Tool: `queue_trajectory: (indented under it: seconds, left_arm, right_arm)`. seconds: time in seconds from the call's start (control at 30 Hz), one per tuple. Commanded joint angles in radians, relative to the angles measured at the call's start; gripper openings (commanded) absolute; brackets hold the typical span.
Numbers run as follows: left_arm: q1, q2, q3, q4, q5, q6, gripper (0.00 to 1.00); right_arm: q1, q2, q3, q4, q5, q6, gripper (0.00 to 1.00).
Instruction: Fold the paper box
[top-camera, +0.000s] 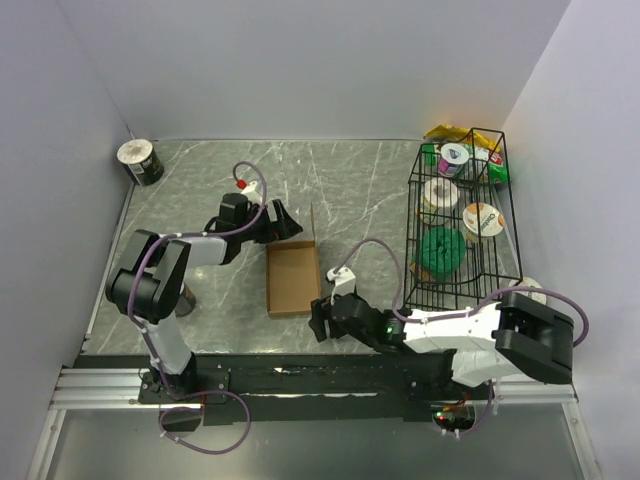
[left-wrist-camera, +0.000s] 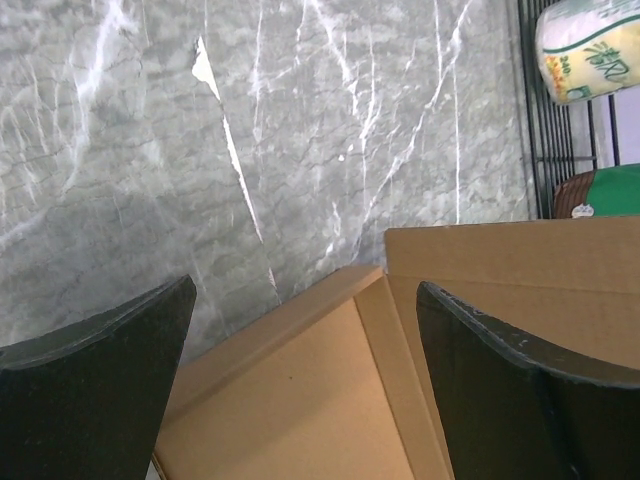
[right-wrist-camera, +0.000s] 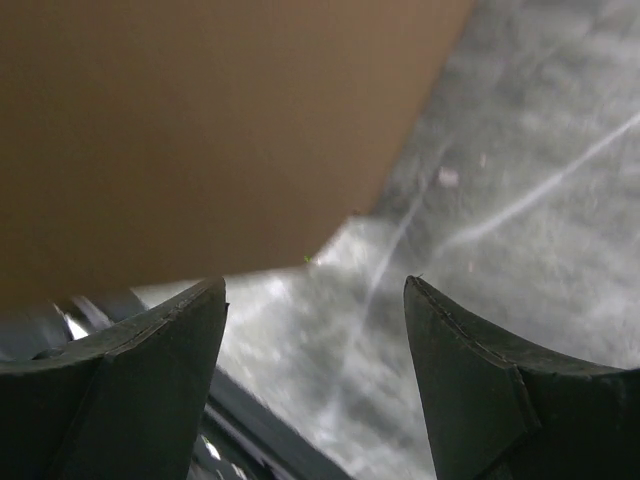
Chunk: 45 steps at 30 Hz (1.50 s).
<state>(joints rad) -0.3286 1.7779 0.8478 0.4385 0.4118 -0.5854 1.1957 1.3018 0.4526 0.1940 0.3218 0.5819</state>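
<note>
The flap stands along the paper box's basket side (top-camera: 316, 250), so my left gripper and right gripper should turn the box (top-camera: 291, 281) crosswise before taking the flap's ends.
The paper box (top-camera: 292, 278) is a plain brown cardboard tray lying in the middle of the table, with one long flap standing upright along its right side. My left gripper (top-camera: 284, 224) hovers just beyond the box's far end, jaws wide open. In the left wrist view the box's corner (left-wrist-camera: 330, 380) lies between and below the black fingers (left-wrist-camera: 95, 390), untouched. My right gripper (top-camera: 320, 318) sits low at the box's near right corner, open and empty. The right wrist view shows a blurred box wall (right-wrist-camera: 200, 130) ahead of its fingers (right-wrist-camera: 490, 390).
A black wire basket (top-camera: 460, 215) with paper rolls, a green item and snack packs stands at the right. A label-wrapped roll (top-camera: 140, 162) sits at the far left corner. The table's near edge and black rail (top-camera: 330, 375) run behind the right gripper.
</note>
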Motion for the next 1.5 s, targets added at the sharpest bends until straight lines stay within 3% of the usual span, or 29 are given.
queue_trajectory:
  seconds: [0.0, 0.13, 0.4, 0.7, 0.9, 1.1, 1.33, 1.47]
  left_arm:
    - [0.002, 0.000, -0.018, 0.095, 0.047, 0.006, 0.99]
    - [0.002, -0.082, -0.143, 0.173, 0.058, -0.066, 0.99]
    - [-0.001, -0.310, -0.462, 0.299, 0.076, -0.198, 0.99]
    - [-0.001, -0.703, -0.567, 0.042, -0.013, -0.145, 0.97]
    - [0.000, -0.865, -0.573, -0.096, -0.070, -0.123, 0.96]
    - [0.013, -0.877, -0.553, -0.132, -0.168, -0.031, 0.96]
    - [0.042, -0.752, -0.487, 0.107, -0.091, 0.110, 0.99]
    - [0.052, -0.675, -0.460, 0.239, -0.053, 0.186, 0.92]
  right_arm:
    - [0.002, 0.027, 0.054, -0.027, 0.153, 0.055, 0.79]
    - [-0.028, 0.030, 0.043, -0.033, 0.192, 0.033, 0.82]
    - [-0.172, 0.013, 0.006, 0.033, 0.123, -0.074, 0.82]
    - [-0.362, -0.036, 0.017, 0.105, -0.036, -0.215, 0.84]
    - [-0.450, -0.021, 0.081, 0.125, -0.192, -0.320, 0.84]
    - [-0.498, -0.053, 0.087, 0.114, -0.263, -0.323, 0.84]
    - [-0.556, -0.153, 0.054, 0.088, -0.316, -0.317, 0.83]
    - [-0.574, -0.182, 0.031, 0.100, -0.317, -0.318, 0.81]
